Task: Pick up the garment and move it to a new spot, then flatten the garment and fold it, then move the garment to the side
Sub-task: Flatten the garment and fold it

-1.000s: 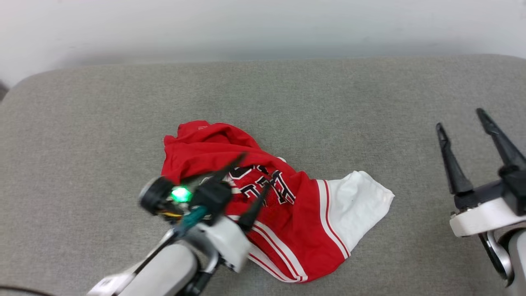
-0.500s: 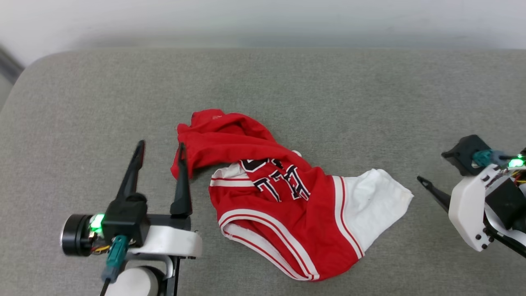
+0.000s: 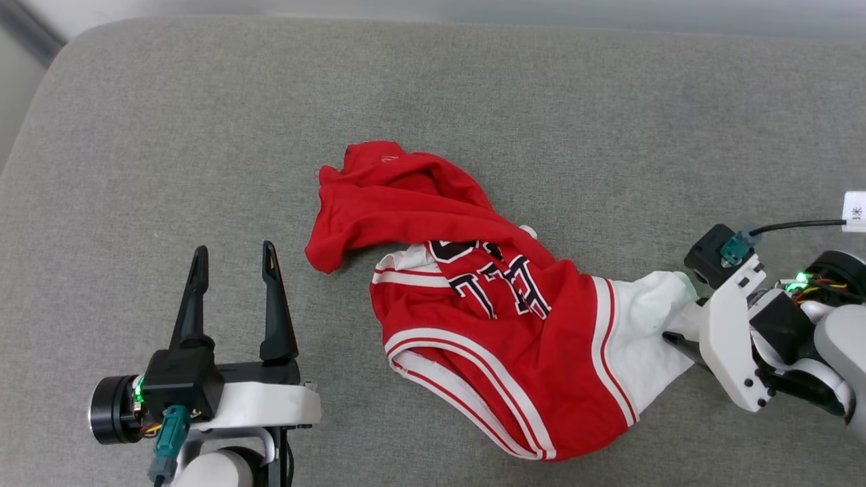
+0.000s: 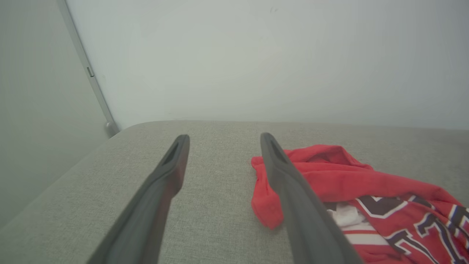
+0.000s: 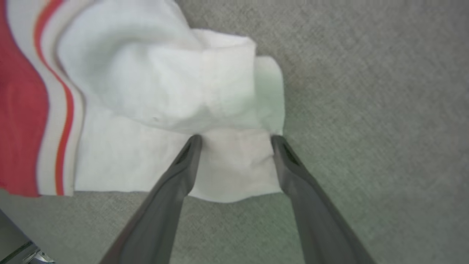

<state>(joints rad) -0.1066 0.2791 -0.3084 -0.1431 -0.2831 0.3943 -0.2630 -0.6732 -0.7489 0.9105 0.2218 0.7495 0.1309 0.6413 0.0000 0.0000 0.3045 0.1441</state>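
A striped white band (image 3: 410,279) goes down under the red fold. So another white sleeve (image 3: 419,258) will fold out from below when I lift the garment.
The garment (image 3: 500,318) lies crumpled on the grey cushion: red body, black-and-white lettering, striped trim, and a white sleeve (image 3: 643,338) at its right end. My right gripper (image 3: 676,321) reaches in from the right, open. In the right wrist view the right gripper (image 5: 235,139) has both fingertips down on the white sleeve (image 5: 157,84) near its edge, cloth lying between them. My left gripper (image 3: 234,251) stands open at the lower left, apart from the cloth. In the left wrist view the left gripper (image 4: 224,137) has the garment's red corner (image 4: 267,205) just left of its right finger, partly behind it.
The grey cushion (image 3: 473,88) spreads wide, with a rounded left corner (image 3: 40,88) beside a pale side wall. A pale wall (image 4: 256,55) rises behind it. A black cable (image 3: 791,225) runs off the right wrist.
The head camera has tilted down. My left gripper drew back off the garment to its left side. My right gripper swung left and down onto the white sleeve. Both stayed open.
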